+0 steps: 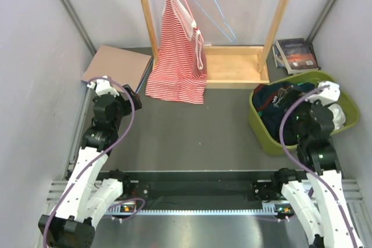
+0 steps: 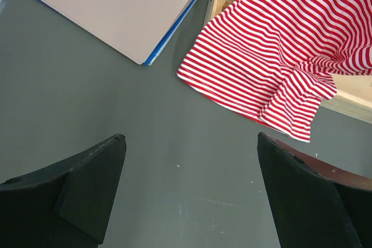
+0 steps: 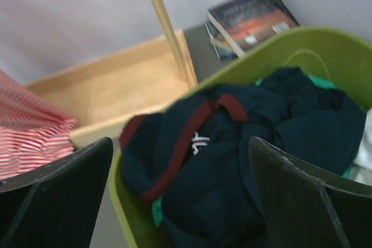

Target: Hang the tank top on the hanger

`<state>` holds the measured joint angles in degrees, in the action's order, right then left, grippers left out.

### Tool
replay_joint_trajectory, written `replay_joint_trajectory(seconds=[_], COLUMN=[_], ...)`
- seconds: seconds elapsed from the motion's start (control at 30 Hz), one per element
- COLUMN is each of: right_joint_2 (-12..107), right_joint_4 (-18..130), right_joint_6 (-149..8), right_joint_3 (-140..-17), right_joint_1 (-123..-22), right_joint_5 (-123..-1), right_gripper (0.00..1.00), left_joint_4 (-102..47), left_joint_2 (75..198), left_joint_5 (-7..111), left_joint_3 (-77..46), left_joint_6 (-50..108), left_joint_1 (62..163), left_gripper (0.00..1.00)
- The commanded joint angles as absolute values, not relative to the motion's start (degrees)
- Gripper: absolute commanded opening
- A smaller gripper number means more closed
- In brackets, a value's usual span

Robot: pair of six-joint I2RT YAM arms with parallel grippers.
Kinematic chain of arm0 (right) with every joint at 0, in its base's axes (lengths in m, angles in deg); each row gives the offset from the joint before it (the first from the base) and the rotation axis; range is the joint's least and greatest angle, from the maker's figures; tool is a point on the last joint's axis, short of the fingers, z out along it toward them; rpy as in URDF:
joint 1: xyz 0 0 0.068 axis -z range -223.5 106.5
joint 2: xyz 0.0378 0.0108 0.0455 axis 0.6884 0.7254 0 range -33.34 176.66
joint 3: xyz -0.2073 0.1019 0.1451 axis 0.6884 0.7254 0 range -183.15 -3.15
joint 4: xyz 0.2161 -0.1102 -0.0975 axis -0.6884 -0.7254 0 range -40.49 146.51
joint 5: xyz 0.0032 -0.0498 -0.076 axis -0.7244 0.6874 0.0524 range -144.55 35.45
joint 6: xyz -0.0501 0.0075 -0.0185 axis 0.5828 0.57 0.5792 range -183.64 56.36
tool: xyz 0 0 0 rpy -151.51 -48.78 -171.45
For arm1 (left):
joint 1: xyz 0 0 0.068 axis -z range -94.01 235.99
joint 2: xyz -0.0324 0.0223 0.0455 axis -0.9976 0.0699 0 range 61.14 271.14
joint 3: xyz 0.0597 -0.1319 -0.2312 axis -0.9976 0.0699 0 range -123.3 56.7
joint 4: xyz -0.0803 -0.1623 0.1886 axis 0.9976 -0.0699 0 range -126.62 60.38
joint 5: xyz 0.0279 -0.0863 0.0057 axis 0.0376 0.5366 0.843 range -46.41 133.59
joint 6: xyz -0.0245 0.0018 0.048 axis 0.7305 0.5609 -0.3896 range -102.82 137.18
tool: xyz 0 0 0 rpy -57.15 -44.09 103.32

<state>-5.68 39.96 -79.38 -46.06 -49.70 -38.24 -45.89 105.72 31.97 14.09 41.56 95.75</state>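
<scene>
The tank top's dark red trim (image 3: 196, 129) is on top in the basket and faces my open fingers, so my right gripper should go on going down and close on that trim (image 3: 185, 150).
The dark navy tank top (image 1: 274, 107) with dark red trim lies crumpled in a green basket (image 1: 259, 127) at the right. In the right wrist view the tank top (image 3: 232, 161) fills the space just ahead of my right gripper (image 3: 180, 140), which is open and empty above the basket's near rim. The light-blue wire hanger (image 1: 210, 5) hangs empty from the wooden rack at the back. My left gripper (image 2: 190, 137) is open and empty over bare grey table, at the far left of the top view (image 1: 100, 85). My right gripper (image 1: 323, 93) hovers over the basket.
A red-and-white striped top (image 1: 177, 56) hangs on the rack beside the blue hanger, its hem on the table (image 2: 273, 68). The rack's wooden base (image 1: 232, 65) sits at the back. A tan board (image 1: 116, 65) lies back left. Books (image 1: 296, 53) lie back right. White cloth (image 1: 338, 115) is in the basket.
</scene>
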Motion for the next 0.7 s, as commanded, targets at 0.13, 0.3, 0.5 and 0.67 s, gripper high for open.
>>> replay_joint_trajectory(seconds=[0.13,0.3,0.5,0.67], right_joint_2=[11.0,23.8,33.2,35.9], right_joint_4=[32.8,33.6,35.9,37.7], right_joint_6=[-79.7,-79.2,-79.6,-79.8], right_joint_3=[-56.0,-61.8,-64.5,-63.4], right_joint_1=[-49.0,-45.5,-39.5,-38.6], right_joint_5=[-28.3,-29.2,-35.0,-37.7], right_gripper=[1.00,1.00,1.00,0.70], left_joint_4=[-46.8,-46.7,-46.8,-46.7], left_joint_2=[104.7,104.8,104.8,104.9], left_joint_5=[30.7,30.8,31.6,32.2], left_joint_3=[13.3,13.5,13.5,13.5], left_joint_6=[42.8,42.7,42.6,42.6], left_joint_1=[95.8,95.8,95.9,95.8], left_gripper=[0.99,0.99,0.99,0.99])
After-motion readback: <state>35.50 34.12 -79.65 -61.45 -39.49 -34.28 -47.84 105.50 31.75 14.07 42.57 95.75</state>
